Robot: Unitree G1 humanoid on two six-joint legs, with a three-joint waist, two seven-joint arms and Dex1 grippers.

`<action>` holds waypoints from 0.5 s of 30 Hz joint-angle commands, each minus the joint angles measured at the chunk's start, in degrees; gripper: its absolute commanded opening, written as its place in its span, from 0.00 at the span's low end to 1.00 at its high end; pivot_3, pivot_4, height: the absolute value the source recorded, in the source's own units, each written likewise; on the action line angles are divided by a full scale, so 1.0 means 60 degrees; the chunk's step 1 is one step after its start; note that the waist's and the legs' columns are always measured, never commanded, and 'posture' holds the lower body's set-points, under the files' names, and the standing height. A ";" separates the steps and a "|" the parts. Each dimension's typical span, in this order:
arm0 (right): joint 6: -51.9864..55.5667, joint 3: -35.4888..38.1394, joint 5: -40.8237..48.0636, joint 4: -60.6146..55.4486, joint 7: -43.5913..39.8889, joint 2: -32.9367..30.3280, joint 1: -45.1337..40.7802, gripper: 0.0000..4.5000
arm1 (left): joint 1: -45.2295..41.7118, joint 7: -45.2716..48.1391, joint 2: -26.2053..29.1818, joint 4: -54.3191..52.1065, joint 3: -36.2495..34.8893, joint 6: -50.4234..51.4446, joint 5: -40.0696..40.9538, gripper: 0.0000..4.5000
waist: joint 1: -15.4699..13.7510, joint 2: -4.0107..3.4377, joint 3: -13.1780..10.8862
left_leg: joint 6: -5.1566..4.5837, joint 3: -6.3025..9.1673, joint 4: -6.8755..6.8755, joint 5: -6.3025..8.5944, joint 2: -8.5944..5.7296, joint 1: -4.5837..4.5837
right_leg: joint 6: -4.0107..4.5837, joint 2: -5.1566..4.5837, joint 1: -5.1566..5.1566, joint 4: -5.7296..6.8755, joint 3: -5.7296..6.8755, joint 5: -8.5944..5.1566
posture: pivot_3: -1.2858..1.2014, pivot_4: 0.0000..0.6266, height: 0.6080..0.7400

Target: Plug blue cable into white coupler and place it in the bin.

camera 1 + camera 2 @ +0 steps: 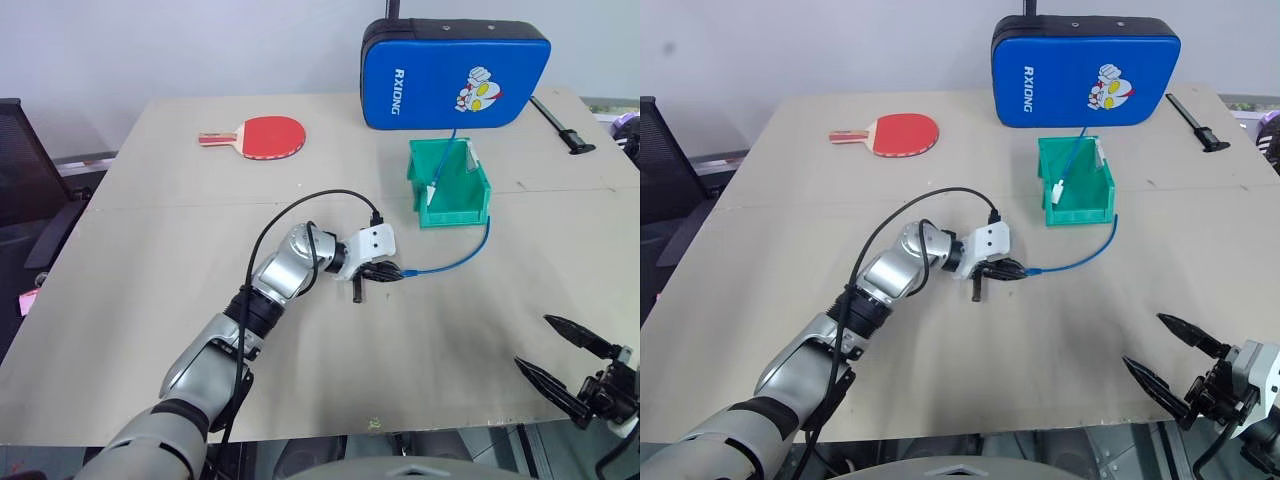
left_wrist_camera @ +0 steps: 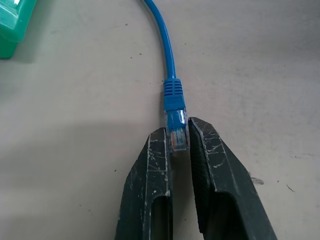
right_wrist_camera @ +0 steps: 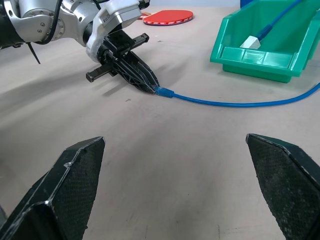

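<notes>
The blue cable [image 1: 436, 270] keeps a smooth, open curve [image 1: 478, 249], so its tail will stand out in a gentle bow when I raise its plug end.
The blue cable [image 1: 455, 262] lies curved on the table, running from the middle toward the right side of the bin [image 1: 452, 213]. My left gripper [image 2: 177, 131] is shut on the cable's clear plug [image 2: 177, 120], low over the table; the same gripper [image 1: 397, 271] sits just left of the cable. The teal bin stands upright behind it. Inside the bin lies the white coupler [image 3: 250, 41], on the end of a blue cable stretch [image 1: 445, 160]. My right gripper [image 1: 533, 341] hangs open and empty near the table's front right corner.
A big blue padded case [image 1: 455, 75] stands behind the bin. A red table tennis paddle [image 1: 268, 136] lies at the back left. A black tool [image 1: 560, 125] rests at the back right edge. A dark chair [image 1: 20, 170] is left of the table.
</notes>
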State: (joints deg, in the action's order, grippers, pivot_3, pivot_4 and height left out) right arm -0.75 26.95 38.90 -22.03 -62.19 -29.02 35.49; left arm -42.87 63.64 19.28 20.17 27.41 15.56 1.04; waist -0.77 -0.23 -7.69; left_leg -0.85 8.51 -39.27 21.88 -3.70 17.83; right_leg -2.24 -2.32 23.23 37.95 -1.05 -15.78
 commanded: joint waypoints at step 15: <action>0.4406 -0.2763 0.2600 -0.2657 0.3883 0.0444 -0.2331 1.00 | 0.2778 0.0014 -0.0505 -0.5325 -0.2442 0.3496 0.4820 0.01 | 0.0030 -0.0004 0.0004 | 0.0000 0.0014 -0.0016 0.0000 -0.0002 0.0022 | 0.0001 0.0008 0.0033 0.0012 -0.0018 0.0001 | 0.52 0.24 1.00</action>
State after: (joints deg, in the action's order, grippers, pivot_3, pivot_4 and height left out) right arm 24.35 10.18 51.12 -35.33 -40.41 -26.52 22.31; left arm -26.34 63.57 16.01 -8.58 13.93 35.59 27.39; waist -0.60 -0.25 -7.67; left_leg -0.84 8.61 -39.36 21.88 -3.71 17.97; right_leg -2.23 -2.27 23.43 38.03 -1.14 -15.77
